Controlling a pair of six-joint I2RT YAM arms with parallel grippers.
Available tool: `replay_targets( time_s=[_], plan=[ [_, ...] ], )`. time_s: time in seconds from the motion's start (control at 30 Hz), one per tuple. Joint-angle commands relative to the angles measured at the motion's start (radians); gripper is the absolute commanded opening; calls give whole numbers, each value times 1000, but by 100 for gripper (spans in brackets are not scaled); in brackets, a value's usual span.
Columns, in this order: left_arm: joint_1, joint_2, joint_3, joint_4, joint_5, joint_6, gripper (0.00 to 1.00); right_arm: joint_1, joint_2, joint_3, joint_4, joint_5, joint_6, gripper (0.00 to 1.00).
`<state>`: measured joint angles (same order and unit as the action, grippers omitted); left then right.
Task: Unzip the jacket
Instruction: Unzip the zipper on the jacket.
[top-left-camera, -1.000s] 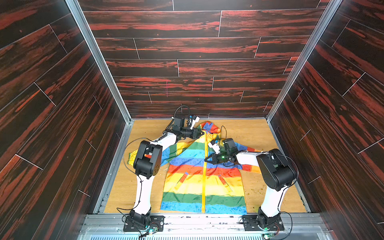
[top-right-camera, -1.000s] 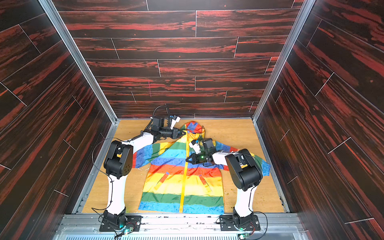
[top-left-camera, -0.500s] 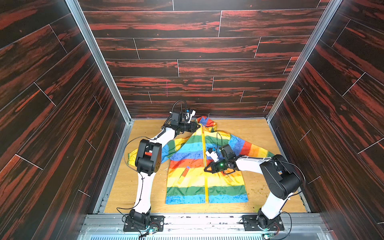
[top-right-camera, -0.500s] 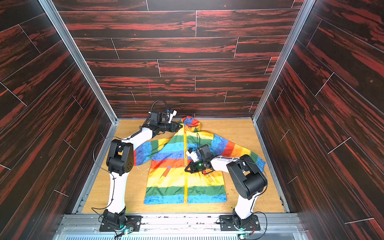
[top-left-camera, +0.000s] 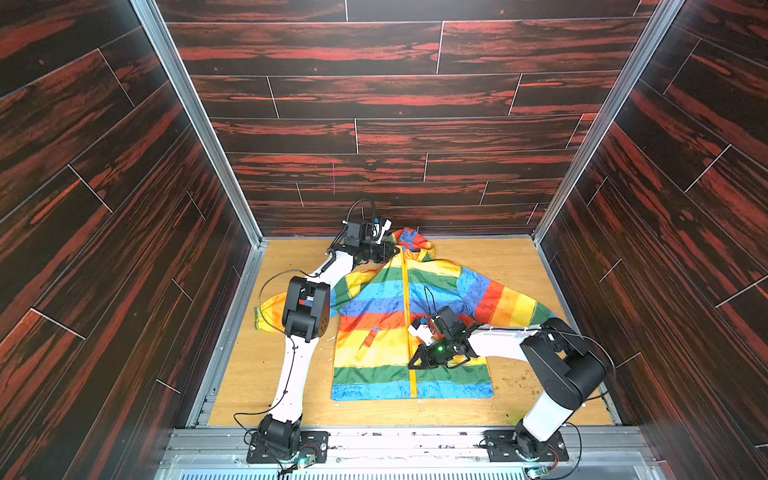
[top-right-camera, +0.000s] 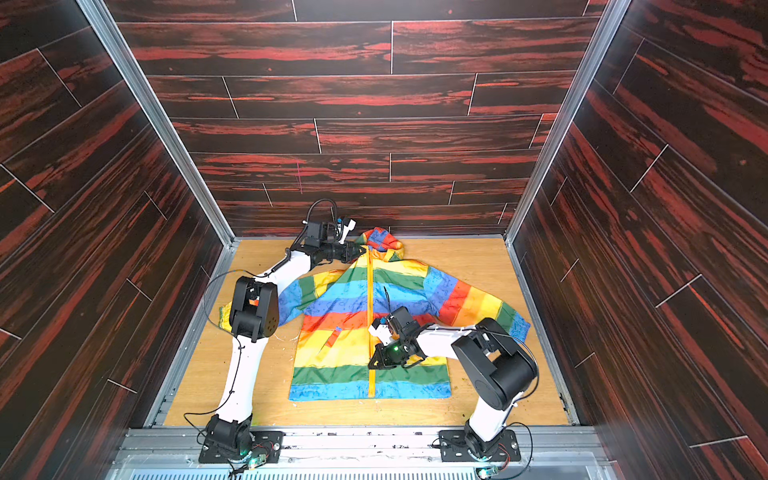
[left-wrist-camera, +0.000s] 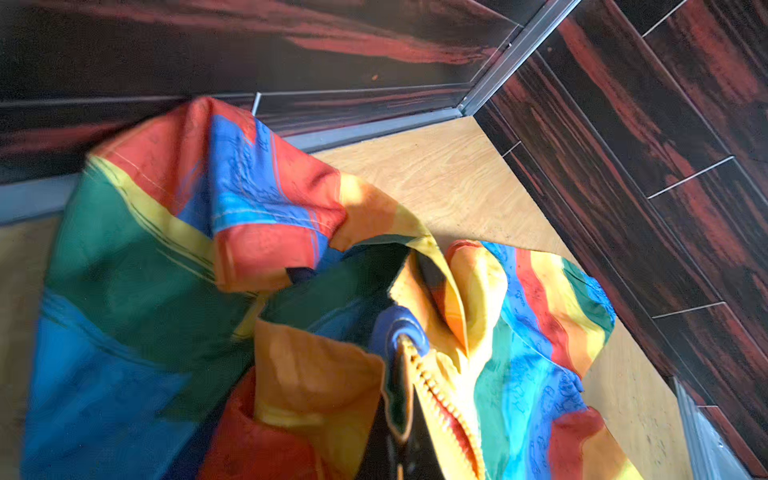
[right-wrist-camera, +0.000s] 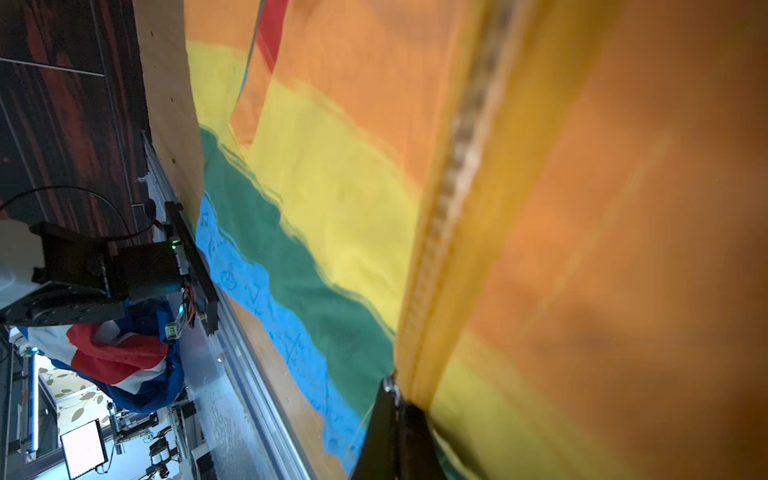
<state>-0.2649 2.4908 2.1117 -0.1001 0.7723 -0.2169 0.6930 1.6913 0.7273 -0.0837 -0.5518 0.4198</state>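
The yellow zipper (top-left-camera: 405, 292) is running straight while my left gripper holds the collar, so my right gripper should go on pulling down until it gets to the blue hem (top-left-camera: 413, 390).
The rainbow-striped jacket (top-left-camera: 374, 299) (top-right-camera: 340, 299) lies front up and stretched out on the wooden floor, hood toward the back wall. Its yellow zipper (top-left-camera: 405, 291) runs down the middle. My left gripper (top-left-camera: 392, 250) (top-right-camera: 360, 250) is shut on the collar edge beside the zipper's top; in the left wrist view the gripper (left-wrist-camera: 399, 432) pinches fabric next to a row of yellow teeth (left-wrist-camera: 436, 399). My right gripper (top-left-camera: 411, 365) (top-right-camera: 370, 365) sits low on the zipper at the green stripe. In the right wrist view that gripper (right-wrist-camera: 395, 395) is shut on the small metal zipper pull.
Dark wood-panel walls (top-left-camera: 374, 124) close in the back and both sides. A metal rail (top-left-camera: 395, 440) runs along the front. My left arm's elbow (top-left-camera: 305, 307) covers part of the jacket's left sleeve. Crumbs (top-left-camera: 515, 378) dot the floor at front right.
My right gripper has slid down the zipper from chest height toward the hem. My left gripper has pulled the collar toward the back wall, and the whole jacket has slid that way.
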Motion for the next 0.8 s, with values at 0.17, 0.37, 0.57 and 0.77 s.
replay_targets(
  time_s=[0.17,0.37,0.57,0.77],
  plan=[
    [29,75,156,-36,-37,40,0,41,-88,-75,-89,-17,58,0],
    [38,154,288,-114,-42,63,0,54,-105,-71,-141,-29,58,0],
    [43,225,409,-165,-55,63,0,62,-114,-78,-165,-32,71,0],
    [48,237,429,-174,-66,77,0,69,-122,-91,-182,-27,98,0]
  ],
)
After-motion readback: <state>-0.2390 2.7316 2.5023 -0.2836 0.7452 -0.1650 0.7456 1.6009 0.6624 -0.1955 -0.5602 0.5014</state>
